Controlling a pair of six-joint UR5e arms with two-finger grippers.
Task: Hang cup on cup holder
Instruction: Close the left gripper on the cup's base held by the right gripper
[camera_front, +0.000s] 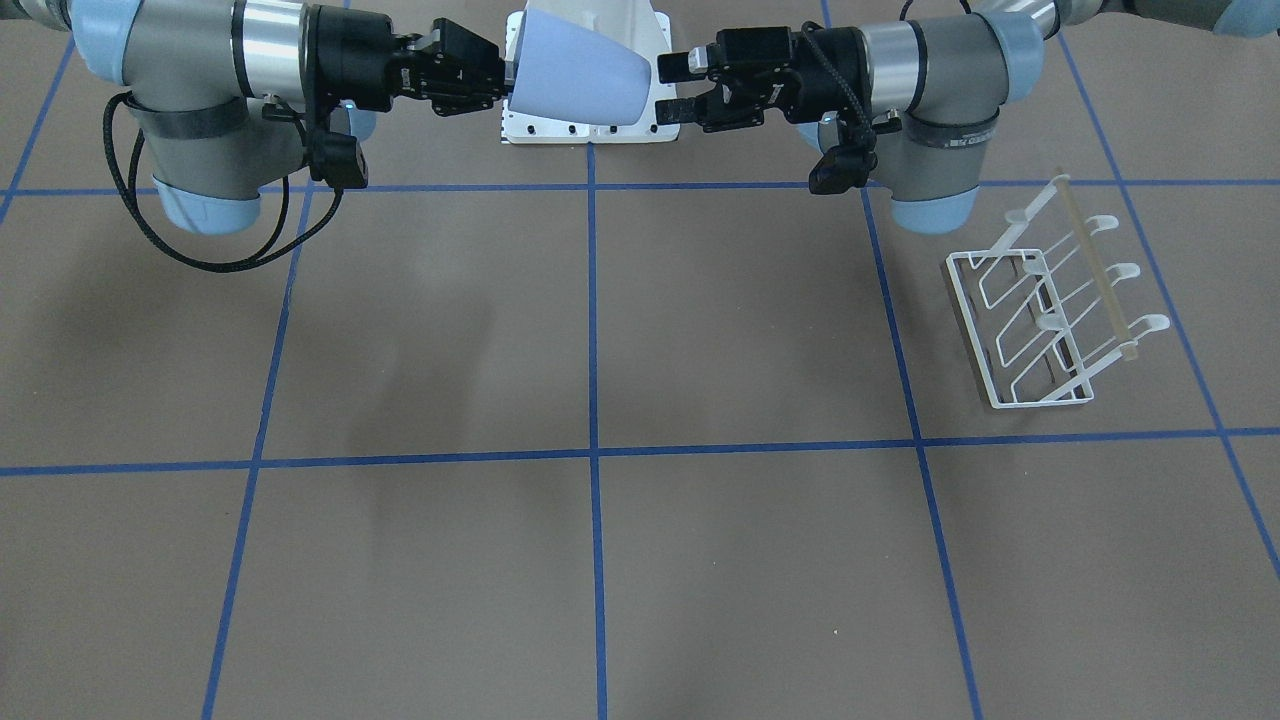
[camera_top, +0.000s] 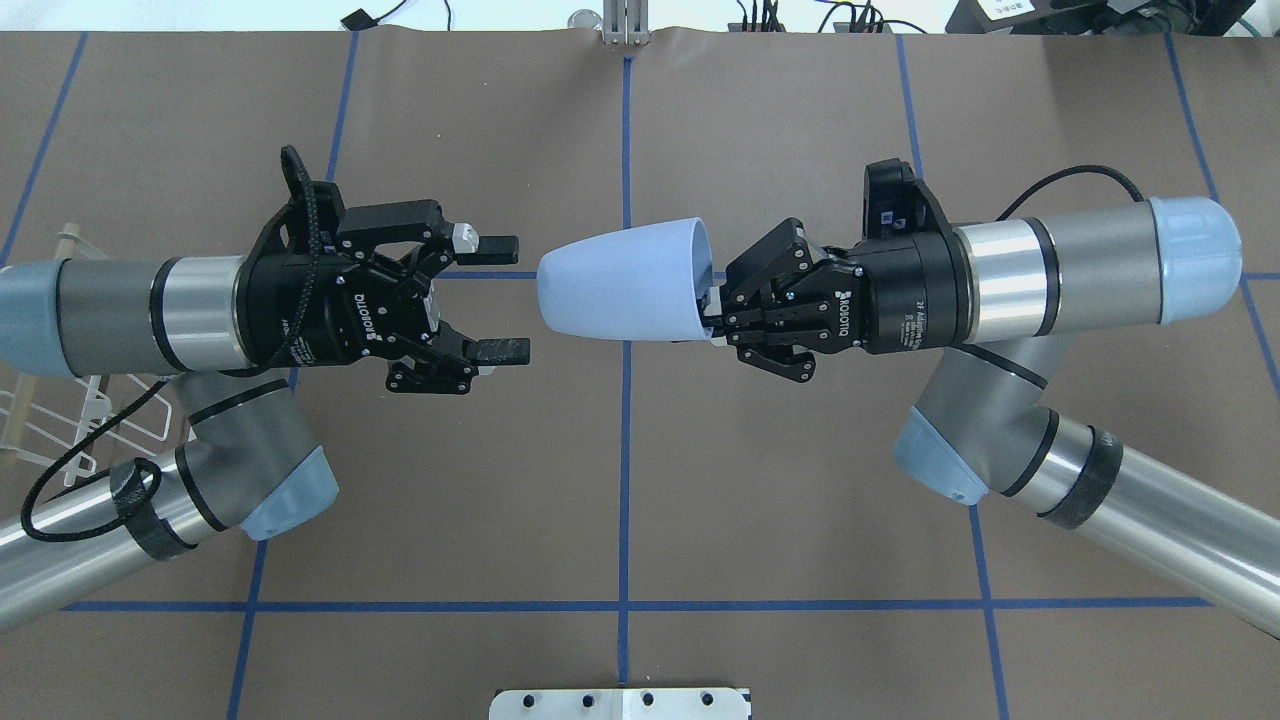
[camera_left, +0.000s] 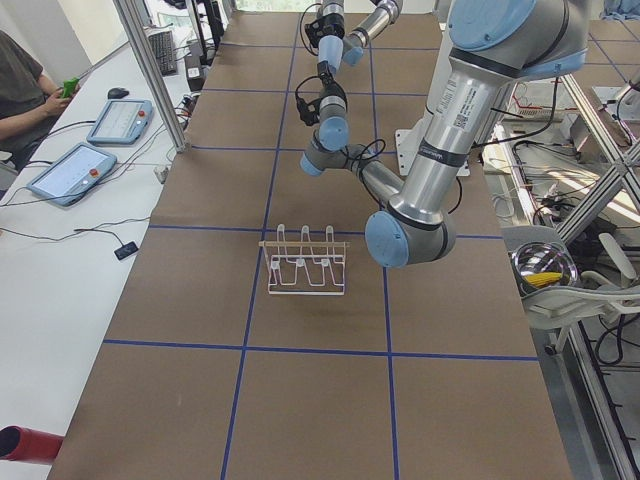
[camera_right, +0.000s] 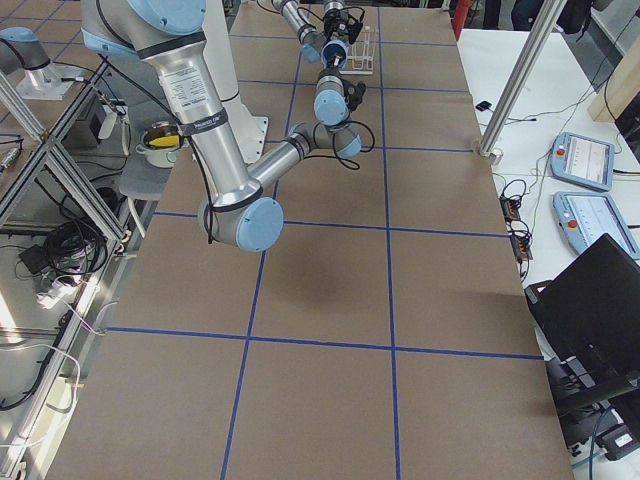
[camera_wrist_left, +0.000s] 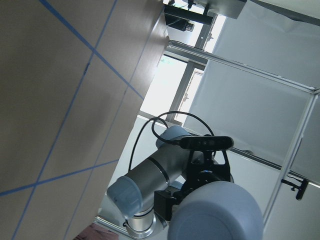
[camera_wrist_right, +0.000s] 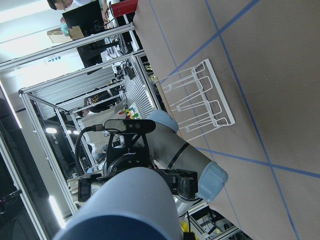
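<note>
The cup (camera_front: 582, 70) will sit at a tilt, bottom up, when the robot lowers it over one of the cup holder's wire arms, because these arms slant upward to rounded tips (camera_front: 1050, 322).
The pale lavender-blue cup (camera_top: 620, 280) lies sideways in mid-air above the table's middle, its closed bottom toward the robot's left; it also shows in the front view (camera_front: 580, 70). My right gripper (camera_top: 712, 305) is shut on the cup's rim, also seen in the front view (camera_front: 507, 78). My left gripper (camera_top: 503, 297) is open and empty, just short of the cup's bottom, jaws wide; it shows in the front view (camera_front: 678, 87). The left wrist view shows the cup's bottom (camera_wrist_left: 215, 212). The white wire cup holder (camera_front: 1050, 300) stands on the table at the robot's left, partly hidden under the left arm (camera_top: 60, 400).
The white robot pedestal base (camera_front: 590, 130) is behind the grippers. Blue tape lines cross the brown table. In the exterior left view a side desk holds tablets (camera_left: 75, 172), and a metal bowl (camera_left: 545, 268) sits beside the table.
</note>
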